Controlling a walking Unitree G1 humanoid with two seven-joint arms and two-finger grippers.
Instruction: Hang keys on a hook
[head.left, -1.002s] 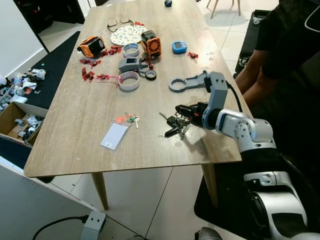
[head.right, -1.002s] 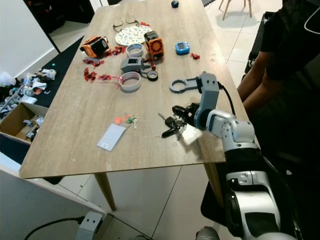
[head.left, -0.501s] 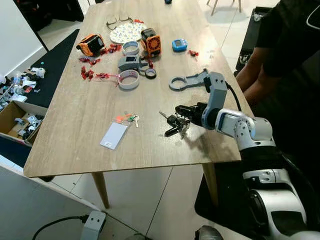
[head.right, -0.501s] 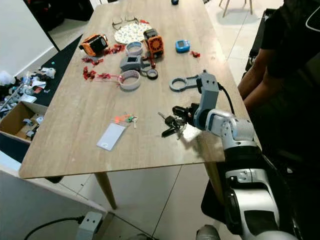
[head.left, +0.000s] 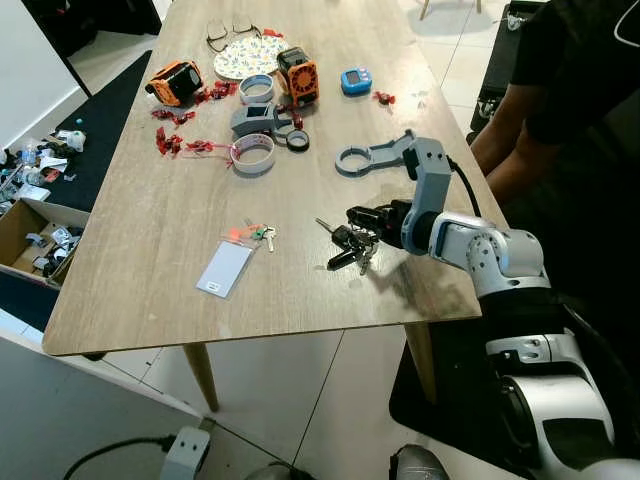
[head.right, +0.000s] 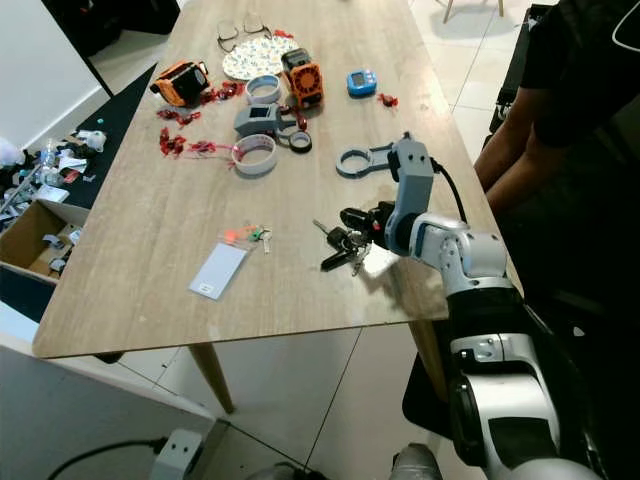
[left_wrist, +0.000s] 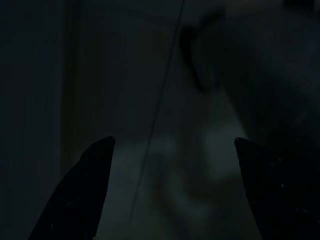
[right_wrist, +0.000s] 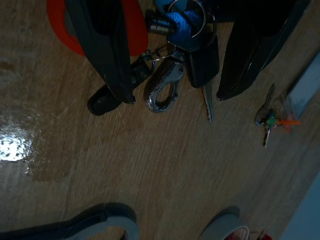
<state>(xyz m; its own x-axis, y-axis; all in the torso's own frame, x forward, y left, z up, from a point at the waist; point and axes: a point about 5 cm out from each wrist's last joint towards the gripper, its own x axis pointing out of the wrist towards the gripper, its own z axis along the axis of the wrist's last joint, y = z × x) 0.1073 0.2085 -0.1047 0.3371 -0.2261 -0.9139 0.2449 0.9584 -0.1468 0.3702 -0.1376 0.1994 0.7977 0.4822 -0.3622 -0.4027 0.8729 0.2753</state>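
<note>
A small metal link (right_wrist: 161, 54) joins the keys and black fob (right_wrist: 203, 64). They should hang together under the silver carabiner when I lift it.
A bunch of keys (head.left: 346, 245) with a black fob, a blue tag and a silver carabiner (right_wrist: 162, 92) lies on the wooden table (head.left: 180, 220) near its right edge. My right gripper (head.left: 357, 217) is low over the bunch. Its two black fingers (right_wrist: 107, 60) stand apart, one on each side of the key ring, and the keys rest on the wood. A grey bracket with a ring-shaped end (head.left: 368, 160) lies just beyond the gripper. My left gripper (left_wrist: 175, 190) hangs in the dark with its fingers spread.
A smaller key set with coloured tags (head.left: 258, 236) lies beside a white card (head.left: 225, 269) mid-table. Tape rolls (head.left: 252, 154), orange devices (head.left: 298, 78) and red-wrapped candies crowd the far end. A person in black (head.left: 565, 90) stands at the table's right side. Boxes of clutter (head.left: 30, 235) sit left on the floor.
The whole picture has shifted slightly, so the camera moved. The right gripper and the key bunch stay at the same spot on the table.
</note>
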